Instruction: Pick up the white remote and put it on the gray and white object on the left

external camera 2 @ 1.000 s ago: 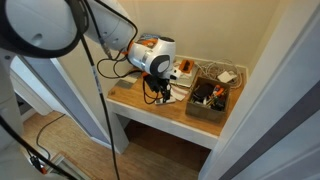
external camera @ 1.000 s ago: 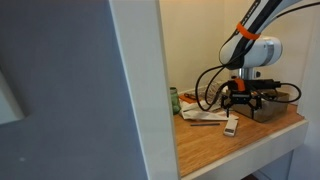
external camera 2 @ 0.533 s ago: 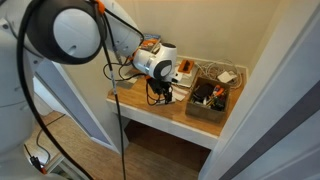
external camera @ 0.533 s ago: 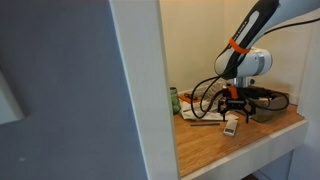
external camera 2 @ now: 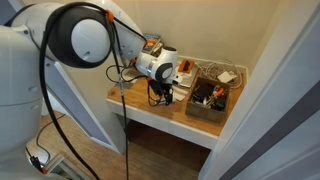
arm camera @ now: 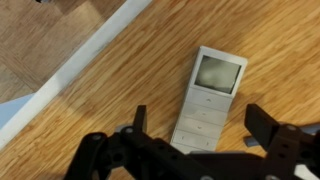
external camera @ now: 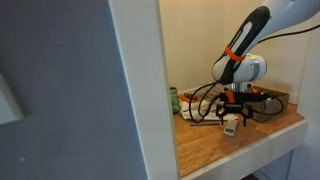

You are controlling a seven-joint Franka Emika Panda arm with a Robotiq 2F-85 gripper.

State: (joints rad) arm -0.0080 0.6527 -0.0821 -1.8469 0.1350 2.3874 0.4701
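Note:
Next, I will close my fingers, but they are above the white remote's button end and too high to grab it, so I will need to open them again and bring my gripper down around the remote.
The white remote lies flat on the wooden tabletop, with its screen end away from the wrist. It also shows in an exterior view just below the gripper. My gripper is open, with one dark finger on each side of the remote's button end and neither touching it. In both exterior views the gripper hangs low over the table. The gray and white object lies flat on the table beside the remote, toward the green can.
A small green can stands by the wall. A brown box full of odds and ends stands on the far side of the gripper. Black cables loop behind the arm. The shelf's white front edge is close.
The gripper has shifted sideways and down until it is over the remote. The remote has not moved.

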